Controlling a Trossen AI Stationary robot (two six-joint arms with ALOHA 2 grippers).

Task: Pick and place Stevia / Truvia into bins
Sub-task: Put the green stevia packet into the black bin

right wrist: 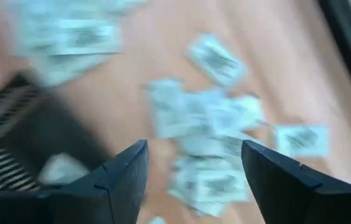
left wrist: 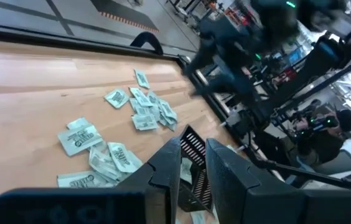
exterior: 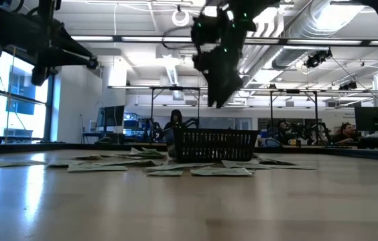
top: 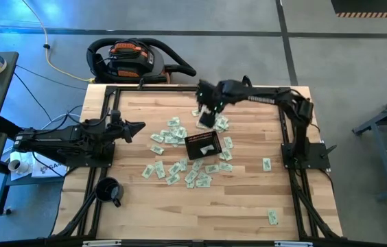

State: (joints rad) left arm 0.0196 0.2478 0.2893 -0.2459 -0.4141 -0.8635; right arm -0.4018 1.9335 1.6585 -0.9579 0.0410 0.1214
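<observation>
The sachet nearest the far rail is clear of the pile [right wrist: 205, 146], so my open right gripper keeps going toward that sachet [right wrist: 300, 140] until its fingers are on both sides of it.
Many pale green and white Stevia sachets [top: 173, 134] lie flat on the wooden table around a small black mesh basket [top: 202, 145]. The basket stands near the table's middle, and one sachet [right wrist: 63, 168] lies inside it. My right gripper [right wrist: 194, 146] hangs open above the sachets [right wrist: 206, 121] just beyond the basket's far side, pointing down, with nothing between its fingers. My left gripper [top: 141, 127] waits at the table's left side, raised and pointing toward the basket [left wrist: 191, 149]. Its fingers stand slightly apart and hold nothing.
A round black mug [top: 109, 190] stands at the near left. Stray sachets lie at the right [top: 267, 164] and near right [top: 273, 217]. A vacuum cleaner [top: 135, 60] sits on the floor beyond the far edge. Bare wood spreads along the near edge.
</observation>
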